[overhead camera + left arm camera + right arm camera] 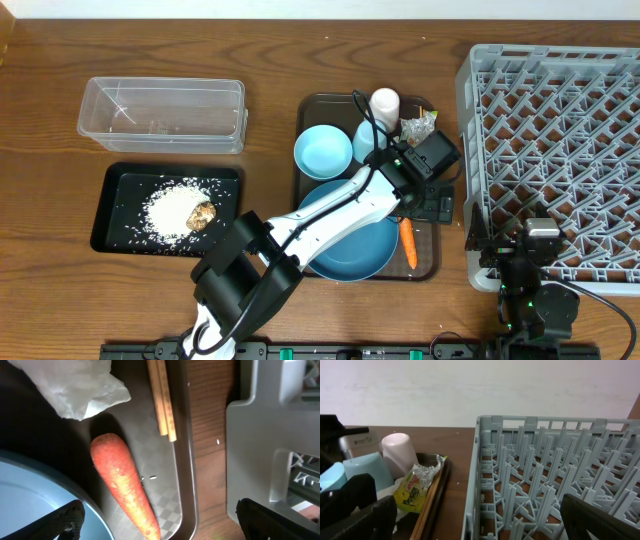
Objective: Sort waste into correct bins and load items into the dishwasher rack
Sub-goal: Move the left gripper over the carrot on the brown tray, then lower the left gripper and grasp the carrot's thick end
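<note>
The dark-blue plate's rim (394, 245) sits tight up to the orange carrot under the finger of the robot's left gripper, so the robot should first push the plate away and then come down around the carrot (408, 244).
The orange carrot (122, 482) (408, 244) lies on the brown serving tray between the dark-blue plate (30, 502) (350, 250) and the tray's right rim. My left gripper (160, 510) (428, 200) hangs open just over it, one finger above the plate, the other beyond the rim. Beside the carrot are the crumpled tissue (75, 385) and the chopsticks (162, 397). My right gripper (480, 515) (525, 245) is open and empty at the grey dishwasher rack's (545, 470) (560, 150) near-left corner. The snack wrapper (414, 491) (418, 127) lies next to the white cup (399, 452).
The clear tub (160, 112) stands at the back left. In front of it the black tray (118, 215) holds rice (172, 208) and a brown lump (203, 214). A light-blue bowl (323, 152) and a light-blue cup (367, 140) sit on the serving tray (432, 262).
</note>
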Motion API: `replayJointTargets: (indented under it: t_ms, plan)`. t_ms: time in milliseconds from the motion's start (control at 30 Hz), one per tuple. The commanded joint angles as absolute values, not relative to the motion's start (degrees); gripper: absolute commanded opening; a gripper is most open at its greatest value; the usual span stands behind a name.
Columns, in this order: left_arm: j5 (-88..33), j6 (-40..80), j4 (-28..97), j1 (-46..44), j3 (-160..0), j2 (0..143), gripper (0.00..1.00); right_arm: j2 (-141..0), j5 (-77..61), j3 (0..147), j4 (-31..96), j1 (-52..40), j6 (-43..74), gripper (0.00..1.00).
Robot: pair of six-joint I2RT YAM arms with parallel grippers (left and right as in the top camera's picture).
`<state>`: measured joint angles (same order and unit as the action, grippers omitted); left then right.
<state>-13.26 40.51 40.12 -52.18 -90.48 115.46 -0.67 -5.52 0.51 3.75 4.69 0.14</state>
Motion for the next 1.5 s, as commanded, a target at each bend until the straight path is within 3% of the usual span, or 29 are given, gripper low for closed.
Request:
replayJointTargets:
  t_ms: [0, 567, 1000, 1467]
  plan:
    - [-12.3, 40.8, 40.2, -52.1, -89.4, 115.8, 0.98, -0.3, -5.6, 0.3, 3.8, 5.6, -0.7, 0.99]
    - [-12.4, 41.5, 39.7, -52.2, -90.1, 110.3, 0.98, -0.3, -5.6, 0.3, 3.8, 5.6, -0.7, 0.99]
    - [-17.6, 45.1, 36.7, -52.4, -90.1, 117.4, 0.98, -0.3, -5.6, 0.3, 3.8, 5.6, -0.7, 0.99]
    - [-13.7, 45.0, 40.2, -52.4, -90.1, 117.6, 0.98, -0.3, -5.6, 0.3, 3.8, 5.6, -0.7, 0.99]
